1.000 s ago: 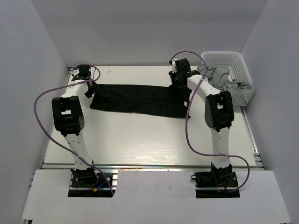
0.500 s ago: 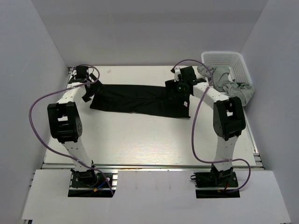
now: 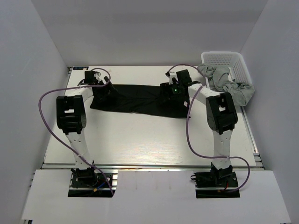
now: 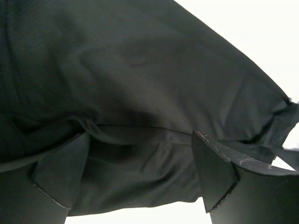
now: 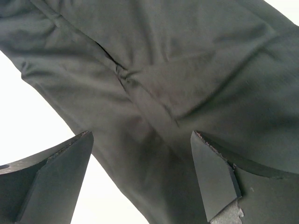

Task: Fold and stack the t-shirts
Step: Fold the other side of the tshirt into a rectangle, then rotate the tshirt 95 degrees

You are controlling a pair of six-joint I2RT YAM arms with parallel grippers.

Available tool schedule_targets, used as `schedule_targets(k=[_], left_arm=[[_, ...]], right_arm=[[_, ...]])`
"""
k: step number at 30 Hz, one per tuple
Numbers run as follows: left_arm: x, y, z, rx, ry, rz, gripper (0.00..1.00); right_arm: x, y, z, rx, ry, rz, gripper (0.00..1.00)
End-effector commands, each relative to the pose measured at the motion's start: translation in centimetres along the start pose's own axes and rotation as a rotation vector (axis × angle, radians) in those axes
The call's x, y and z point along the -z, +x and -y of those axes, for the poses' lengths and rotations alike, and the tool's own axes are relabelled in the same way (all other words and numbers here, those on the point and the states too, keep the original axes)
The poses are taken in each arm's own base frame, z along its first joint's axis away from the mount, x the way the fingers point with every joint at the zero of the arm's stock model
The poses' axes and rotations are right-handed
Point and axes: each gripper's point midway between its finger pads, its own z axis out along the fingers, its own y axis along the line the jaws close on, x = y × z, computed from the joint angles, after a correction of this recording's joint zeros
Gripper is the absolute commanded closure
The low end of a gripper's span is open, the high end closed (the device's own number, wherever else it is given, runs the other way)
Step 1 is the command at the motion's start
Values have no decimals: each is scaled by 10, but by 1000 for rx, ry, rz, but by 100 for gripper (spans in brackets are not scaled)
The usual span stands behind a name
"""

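Note:
The black t-shirt's long band (image 3: 139, 101) is lying crosswise under both grippers, so my left gripper needs to swing its hem end (image 3: 98, 106) to the front and turn it lengthwise before I fold it.
A black t-shirt (image 3: 140, 99) lies folded into a long band across the back of the table. My left gripper (image 3: 103, 91) hovers over its left end, open, with only cloth (image 4: 140, 93) below the spread fingers (image 4: 212, 172). My right gripper (image 3: 174, 92) hangs over the band's right part, also open, and the black fabric (image 5: 177, 70) lies flat beneath its fingers (image 5: 212, 175). Light grey t-shirts (image 3: 229, 84) spill out of the basket at the back right.
A white lattice basket (image 3: 226, 59) stands in the back right corner against the wall. Purple cables (image 3: 46, 102) loop off both arms. Bare pale table (image 3: 149, 135) lies in front of the black shirt.
Both grippers have opened and let go of the black shirt. The left one has moved right over the shirt's end, and the right wrist has shifted a little over the band.

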Motion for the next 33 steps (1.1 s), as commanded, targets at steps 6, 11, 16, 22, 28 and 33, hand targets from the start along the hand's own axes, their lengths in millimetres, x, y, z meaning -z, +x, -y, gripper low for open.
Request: schedule_targets(k=[6,11,16,22,28,33], left_arm=[[6,6,-2,-14,-4,-4,0],[0,19,-19,7,-66,-44,0],[1,28,-30,8,-88,-73,0],[12,31,-40,6,-135,-90,0],[35,35,-48,-14,-207,-73,0],[51,64,-64,10,-282,-101,0]], right_arm=[[-22,-31,-15,27,-126,69,10],[-31,-43,-12,29,-139,95,10],[-34,-61,-20,28,-176,159,10],[-54,-106,-27,9,-245,278,10],[-45,-122,-32,26,-267,271,10],[-2,-113,-41,74,-180,294,10]])
